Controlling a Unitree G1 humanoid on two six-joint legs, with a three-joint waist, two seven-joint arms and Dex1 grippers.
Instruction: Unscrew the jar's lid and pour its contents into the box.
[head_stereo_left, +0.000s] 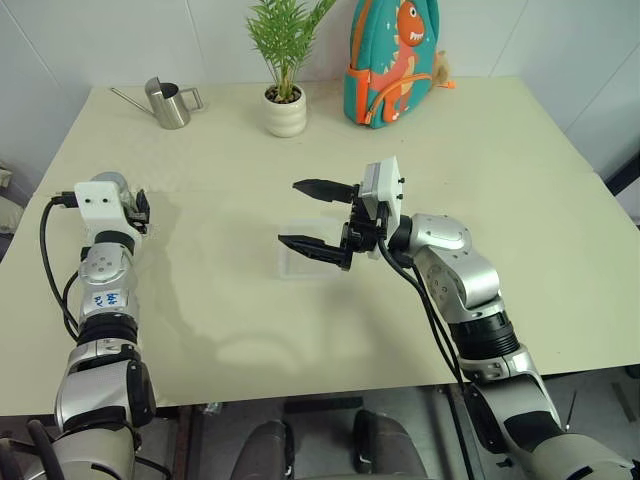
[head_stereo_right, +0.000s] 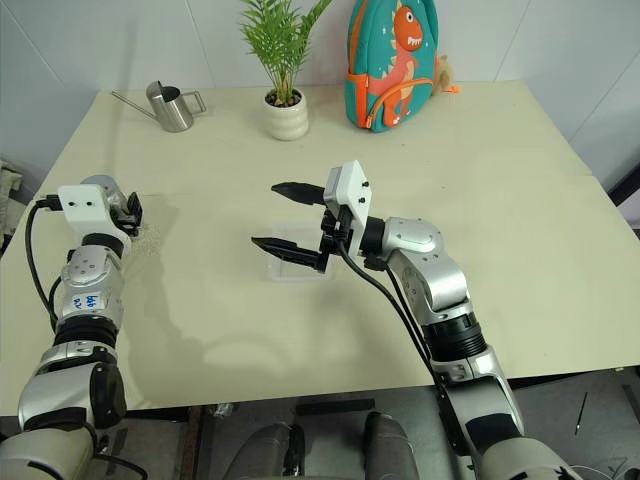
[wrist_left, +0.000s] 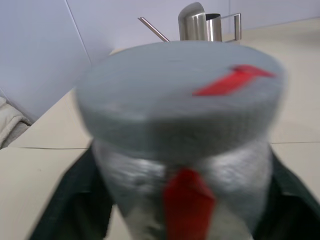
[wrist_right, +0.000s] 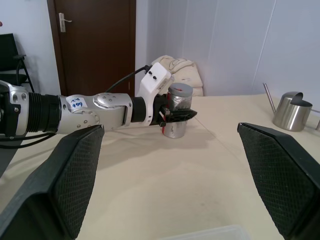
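Next, my left gripper brings the jar over to the box (head_stereo_left: 306, 267) before my right gripper turns the lid, because the jar's lid (head_stereo_left: 116, 179) is far from my right gripper.
The jar (wrist_right: 175, 126), whitish-silver with a red label, stands on the table at the far left. The grey lid (wrist_left: 180, 95) with a red mark sits on top of it. My left gripper (wrist_right: 176, 117) is shut on the jar's body, a dark finger (wrist_left: 75, 200) on each side. The contents are hidden inside. The clear box (head_stereo_left: 305, 263) lies at the table's middle. My right gripper (head_stereo_left: 288, 212) hovers over the box, pointing left toward the jar, open with nothing between its fingers (wrist_right: 280, 175).
A steel watering can (head_stereo_left: 170, 103), a white plant pot (head_stereo_left: 285, 110) and a teal dinosaur backpack (head_stereo_left: 392, 60) stand along the table's far edge. Bare table (head_stereo_left: 220, 290) lies between the jar and the box.
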